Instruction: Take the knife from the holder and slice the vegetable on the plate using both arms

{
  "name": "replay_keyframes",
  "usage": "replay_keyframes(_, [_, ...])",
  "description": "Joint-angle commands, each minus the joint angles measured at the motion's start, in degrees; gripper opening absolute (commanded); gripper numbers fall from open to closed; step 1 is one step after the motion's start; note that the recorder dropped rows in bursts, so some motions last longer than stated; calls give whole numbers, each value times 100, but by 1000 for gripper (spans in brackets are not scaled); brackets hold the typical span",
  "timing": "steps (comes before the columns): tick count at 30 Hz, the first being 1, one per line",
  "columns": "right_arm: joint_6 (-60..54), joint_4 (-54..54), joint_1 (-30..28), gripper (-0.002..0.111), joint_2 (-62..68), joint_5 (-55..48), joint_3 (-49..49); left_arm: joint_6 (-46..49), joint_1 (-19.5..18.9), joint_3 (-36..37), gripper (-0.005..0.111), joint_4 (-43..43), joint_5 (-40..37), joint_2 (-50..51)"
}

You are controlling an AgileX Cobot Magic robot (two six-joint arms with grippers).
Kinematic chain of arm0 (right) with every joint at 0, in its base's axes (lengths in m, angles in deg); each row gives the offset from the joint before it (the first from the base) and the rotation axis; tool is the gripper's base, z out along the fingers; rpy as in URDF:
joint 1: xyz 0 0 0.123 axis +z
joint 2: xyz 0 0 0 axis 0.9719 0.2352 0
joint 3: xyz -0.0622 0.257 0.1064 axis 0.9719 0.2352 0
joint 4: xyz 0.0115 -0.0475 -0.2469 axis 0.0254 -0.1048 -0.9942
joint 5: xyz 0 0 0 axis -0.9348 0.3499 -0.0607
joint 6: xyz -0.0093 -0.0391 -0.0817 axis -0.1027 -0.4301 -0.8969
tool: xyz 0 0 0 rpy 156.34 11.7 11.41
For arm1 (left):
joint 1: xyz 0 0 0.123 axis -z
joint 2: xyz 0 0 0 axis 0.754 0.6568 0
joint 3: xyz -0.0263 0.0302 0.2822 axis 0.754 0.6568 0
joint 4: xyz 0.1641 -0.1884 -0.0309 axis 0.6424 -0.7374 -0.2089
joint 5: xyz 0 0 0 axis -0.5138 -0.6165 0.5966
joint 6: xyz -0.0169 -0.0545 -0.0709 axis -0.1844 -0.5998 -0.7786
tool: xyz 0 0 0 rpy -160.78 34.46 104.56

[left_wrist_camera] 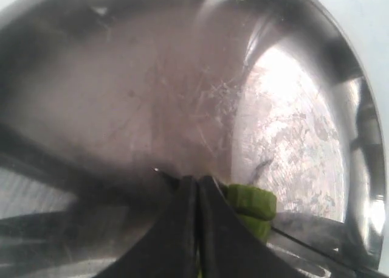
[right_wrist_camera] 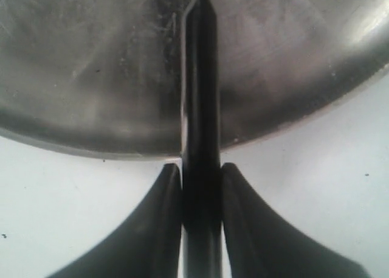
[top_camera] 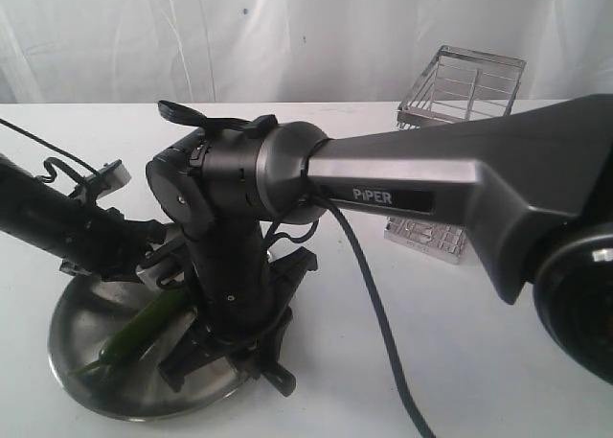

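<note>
The left gripper's closed fingers rest next to the vegetable's blunt cut end (left_wrist_camera: 251,202), so the left gripper should rise, open and straddle the vegetable's body (top_camera: 147,323) before slicing.
The plate (top_camera: 86,361) lies at the front left with the vegetable (top_camera: 144,330), a green chili, slanting across it. My left gripper (top_camera: 165,268) reaches over the plate's far side. In the left wrist view it (left_wrist_camera: 197,184) is shut, its tips resting on the vegetable (left_wrist_camera: 252,200), whose blunt cut end sticks out beside one finger. My right gripper (top_camera: 230,354) points down at the plate's near right edge. In the right wrist view it (right_wrist_camera: 201,171) is shut on the black handle of the knife (right_wrist_camera: 202,77), which lies edge-on over the plate (right_wrist_camera: 91,77). The right arm hides the blade in the exterior view.
The holder (top_camera: 460,88), a wire basket, stands at the back right, partly behind the grey PIPER link (top_camera: 431,184). A black cable (top_camera: 369,313) hangs from that arm over the white table (top_camera: 460,361). A white curtain closes off the back.
</note>
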Motion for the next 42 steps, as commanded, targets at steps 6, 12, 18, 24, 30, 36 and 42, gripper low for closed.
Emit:
replay_keyframes(6, [-74,82,12,1,-40,13,-14,-23,34,-211,0,63,-233,-327])
replay_keyframes(12, [-74,82,12,1,-40,13,-14,-47,34,-294,0,241,-242,-647])
replay_keyframes(18, [-74,82,12,1,-40,13,-14,-296,34,-214,0,501,-242,-348])
replay_keyframes(24, [-74,82,12,1,-40,13,-14,-259,55,-193,0,404,-135,43])
replay_keyframes(30, [-74,82,12,1,-40,13,-14,-290,55,-193,0,382,-257,151])
replay_keyframes(36, [-108,82,12,1,-40,13,-14,-349,-187,-405,6,1013,-911,-829])
replay_keyframes(42, [-187,82,12,1,-40,13,-14,-875,-176,-244,50,1840,-1298,-949])
